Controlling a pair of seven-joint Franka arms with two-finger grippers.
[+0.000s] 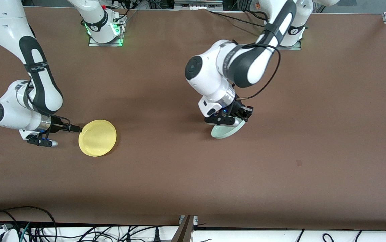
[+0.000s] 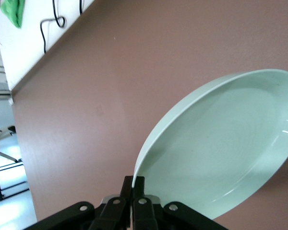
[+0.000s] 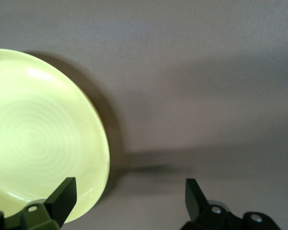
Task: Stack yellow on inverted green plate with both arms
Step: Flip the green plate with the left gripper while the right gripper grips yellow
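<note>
The green plate (image 1: 224, 132) is at a steep tilt in my left gripper, so next I swing this gripper around and put the plate down with its hollow side facing down, closer to the yellow plate.
The yellow plate (image 1: 97, 137) lies flat, hollow side up, on the brown table toward the right arm's end. My right gripper (image 1: 67, 136) hangs low at its rim and is open. One fingertip (image 3: 66, 190) is over the yellow plate (image 3: 38, 139), the other over bare table. The pale green plate (image 1: 227, 131) is tilted steeply near the table's middle. My left gripper (image 1: 229, 118) is shut on its rim. In the left wrist view the green plate (image 2: 221, 143) shows its hollow side, with its edge pinched in my left gripper (image 2: 138, 184).
The two arm bases (image 1: 104, 30) stand along the table's edge farthest from the front camera. Cables (image 1: 28, 225) and a metal bracket (image 1: 186, 224) run along the nearest edge. A small dark mark (image 1: 299, 163) is on the tabletop.
</note>
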